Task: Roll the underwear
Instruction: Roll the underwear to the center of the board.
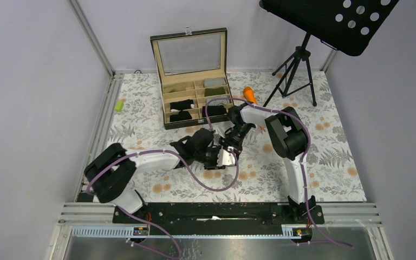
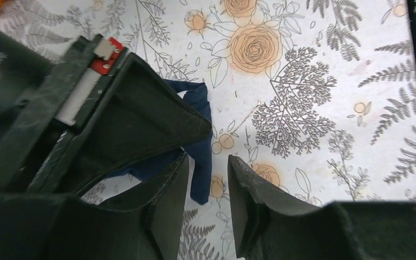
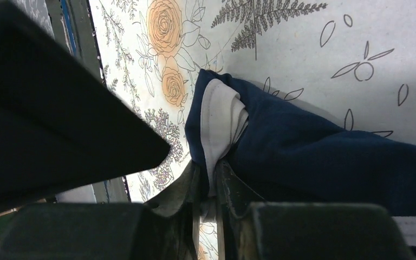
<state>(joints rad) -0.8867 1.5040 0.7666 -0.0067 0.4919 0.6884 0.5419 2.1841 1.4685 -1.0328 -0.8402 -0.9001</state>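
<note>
Only my right gripper is holding the underwear's folded edge [image 3: 212,122]. My left gripper should move down over the loose navy strip [image 2: 201,176] and pinch it just after my right gripper opens.
The navy blue underwear [image 3: 303,146] with white trim lies on the floral mat in front of the box, mostly hidden from above by the grippers [image 1: 227,157]. My right gripper [image 3: 208,173] is shut on its folded white-trimmed edge, and it shows from above too [image 1: 232,145]. My left gripper [image 2: 208,160] stands open just beside it, also visible from overhead [image 1: 212,154]. A loose navy strip of the underwear [image 2: 200,135] hangs down by its left finger [image 2: 168,200], not pinched. The right gripper's black body fills the left of the left wrist view.
An open compartment box [image 1: 168,116] stands behind the grippers, holding dark rolled fabric pieces. An orange carrot-shaped stick [image 1: 249,93] lies to its right, and a light-green cylinder [image 1: 119,105] at the mat's left edge. A music stand tripod [image 1: 295,76] stands at the back right.
</note>
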